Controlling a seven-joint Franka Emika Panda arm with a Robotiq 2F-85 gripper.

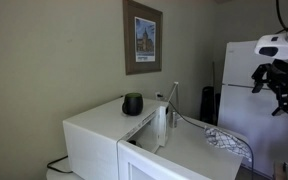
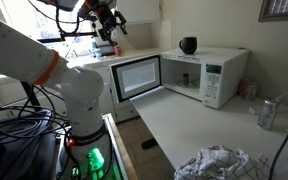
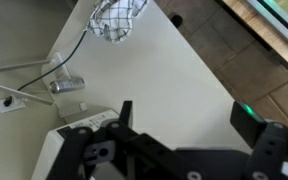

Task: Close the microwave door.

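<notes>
I can see my gripper hanging high, clear of the open microwave door's free edge (image 2: 114, 84), so I should carry on moving it around to the door's outer side (image 1: 142, 163) and close it there.
The white microwave (image 2: 212, 76) stands on the counter with a small dark round object (image 2: 188, 45) on its flat top. The microwave door (image 2: 136, 77) hangs open, swung out to the left, and the cavity shows. The microwave's top and side also show in an exterior view (image 1: 94, 130). My gripper (image 2: 106, 25) is high in the air, up and left of the door and well apart from it. It also shows in an exterior view (image 1: 279, 78). In the wrist view the gripper (image 3: 184, 120) is open and empty above the counter.
A crumpled patterned cloth (image 2: 216, 163) and a metal can (image 2: 268, 113) lie on the white counter (image 2: 184, 125). They also show in the wrist view: the cloth (image 3: 117, 20) and the can (image 3: 66, 86). A tall white refrigerator (image 1: 242, 95) stands behind. The robot base (image 2: 79, 100) stands left of the door.
</notes>
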